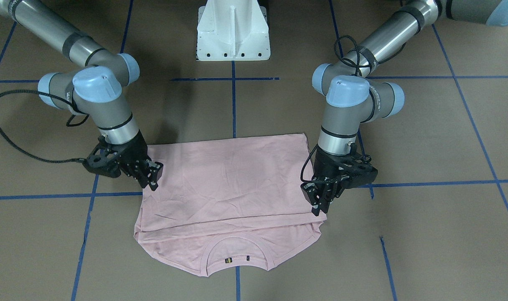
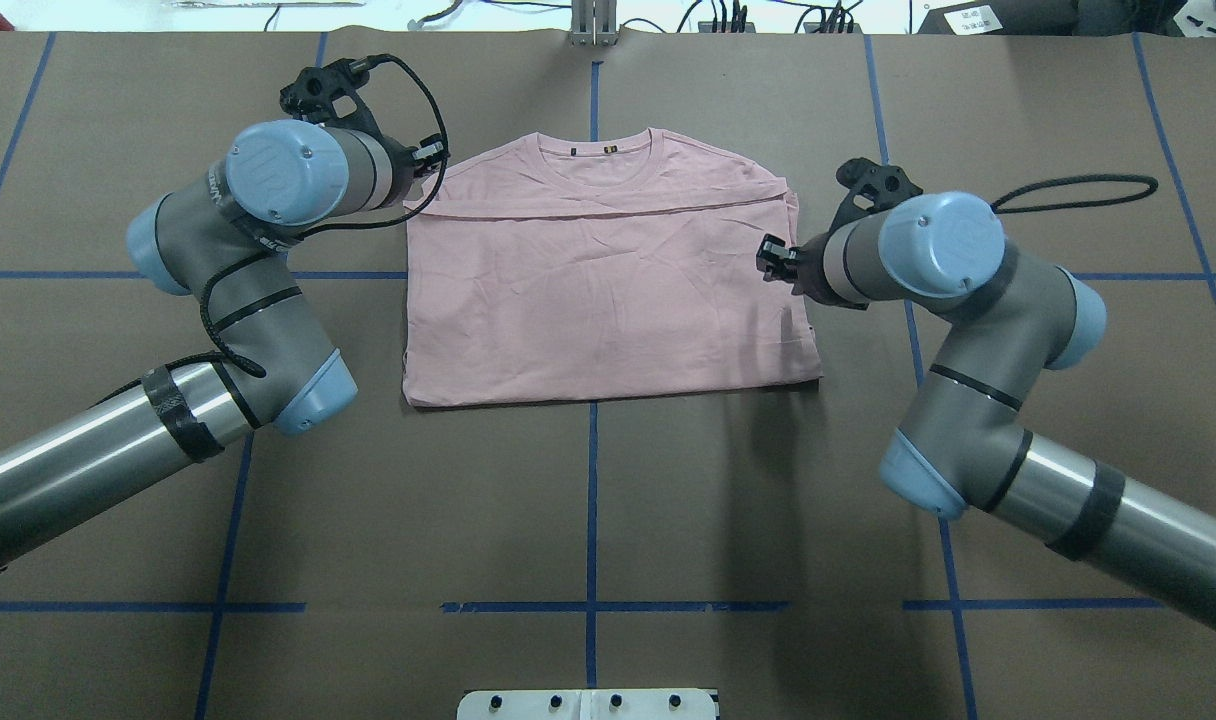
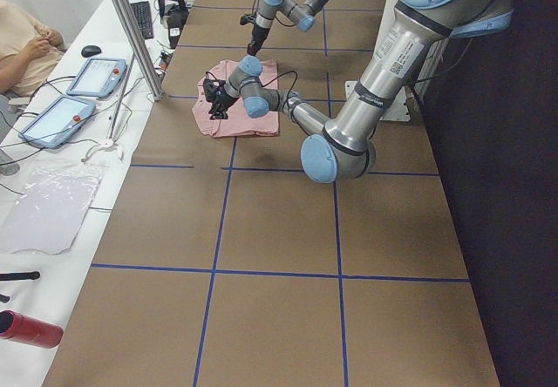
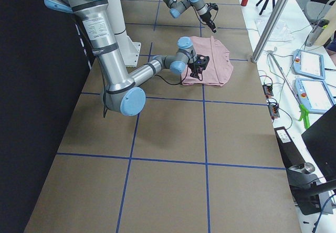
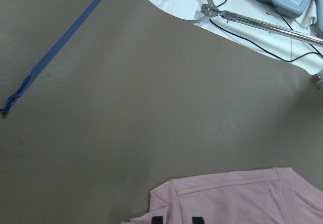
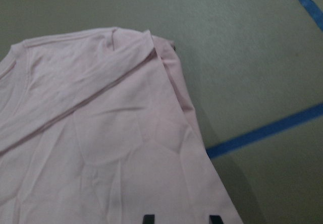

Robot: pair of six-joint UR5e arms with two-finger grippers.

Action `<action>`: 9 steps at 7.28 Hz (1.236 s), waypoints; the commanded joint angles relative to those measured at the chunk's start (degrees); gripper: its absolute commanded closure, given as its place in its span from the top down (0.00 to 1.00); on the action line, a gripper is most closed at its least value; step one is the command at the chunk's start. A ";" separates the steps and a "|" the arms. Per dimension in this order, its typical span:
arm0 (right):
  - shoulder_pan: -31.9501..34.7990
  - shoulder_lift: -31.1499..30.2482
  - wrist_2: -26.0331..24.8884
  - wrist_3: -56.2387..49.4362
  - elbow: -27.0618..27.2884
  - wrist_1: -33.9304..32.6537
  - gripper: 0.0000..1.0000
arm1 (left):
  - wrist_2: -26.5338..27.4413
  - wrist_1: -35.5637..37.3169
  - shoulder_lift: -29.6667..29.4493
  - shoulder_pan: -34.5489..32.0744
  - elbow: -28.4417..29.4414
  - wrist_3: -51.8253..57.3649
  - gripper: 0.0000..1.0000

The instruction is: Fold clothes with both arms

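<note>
My open right gripper keeps moving along the T-shirt's side edge and next closes on the corner of the T-shirt's folded edge nearest my base, which is lying flat and free.
The pale pink T-shirt (image 1: 233, 179) lies folded on the brown table, plain back up, with the ribbed collar (image 1: 236, 251) on the side away from the robot. The Snoopy print is hidden. My left gripper (image 1: 318, 205) hovers over the shirt's side edge near the fold line. Its fingertips (image 5: 156, 219) stand apart over the shirt's corner (image 5: 237, 199), with nothing between them. My right gripper (image 1: 152, 180) is at the opposite side edge. Its fingertips (image 6: 148, 218) stand apart above the cloth (image 6: 101, 133), open and empty. The overhead view shows the shirt (image 2: 598, 290) between both wrists.
The white pedestal base (image 1: 233, 33) stands behind the shirt on the robot's side. Blue tape lines (image 2: 592, 500) cross the brown table. Beyond the far edge is a white bench with tablets (image 3: 96, 78), a metal pole (image 3: 131, 30) and a seated person (image 3: 26, 47).
</note>
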 commanded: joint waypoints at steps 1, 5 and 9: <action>-5.72 -8.07 -1.36 4.99 7.45 0.00 0.55 | 0.23 0.16 0.14 0.16 -0.13 -0.12 0.36; -7.51 -8.36 -4.28 5.01 5.98 -0.08 0.57 | 0.23 0.16 0.67 0.25 -0.04 -0.12 0.37; -6.98 -8.10 -4.19 4.57 5.62 -0.08 0.00 | 0.31 0.16 0.93 0.34 -0.04 -0.03 0.37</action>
